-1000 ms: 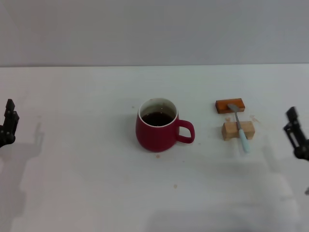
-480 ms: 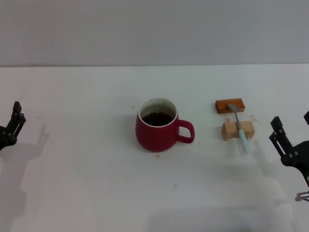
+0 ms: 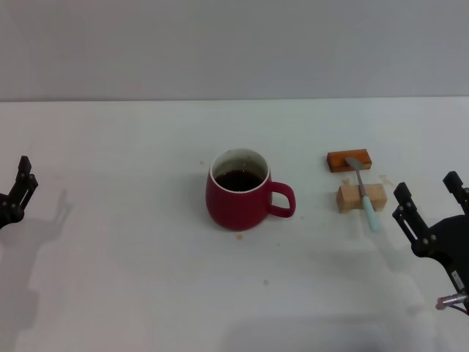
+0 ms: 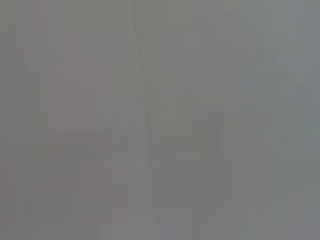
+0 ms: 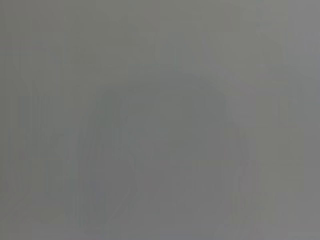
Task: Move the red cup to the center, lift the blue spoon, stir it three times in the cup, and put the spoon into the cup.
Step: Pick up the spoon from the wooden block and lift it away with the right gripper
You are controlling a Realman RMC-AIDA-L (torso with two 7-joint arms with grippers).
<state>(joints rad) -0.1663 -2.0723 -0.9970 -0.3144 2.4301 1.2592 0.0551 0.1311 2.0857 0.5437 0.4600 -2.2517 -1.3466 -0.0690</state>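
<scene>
I should now move my right gripper in open until its fingers are on both sides of the spoon's handle, because the blue spoon's handle (image 3: 370, 212) end (image 3: 374, 224) sticks out free past the pale wooden block.
The red cup (image 3: 242, 192) stands upright at the table's middle in the head view, dark liquid inside, its handle pointing right. The blue spoon (image 3: 364, 192) lies to its right, its grey bowl on an orange-brown block (image 3: 349, 159) and its pale handle across a pale wooden block (image 3: 360, 197). My right gripper (image 3: 427, 196) is open and empty, low at the right edge, just right of the spoon's handle end. My left gripper (image 3: 20, 189) sits at the far left edge, well away from the cup. Both wrist views show only plain grey.
The white table (image 3: 132, 257) runs back to a grey wall. A few small brown specks lie on the table in front of the cup.
My right gripper has moved left and into view, closer to the spoon's handle end. My left gripper has shifted slightly right at the left edge. Cup and spoon have not moved.
</scene>
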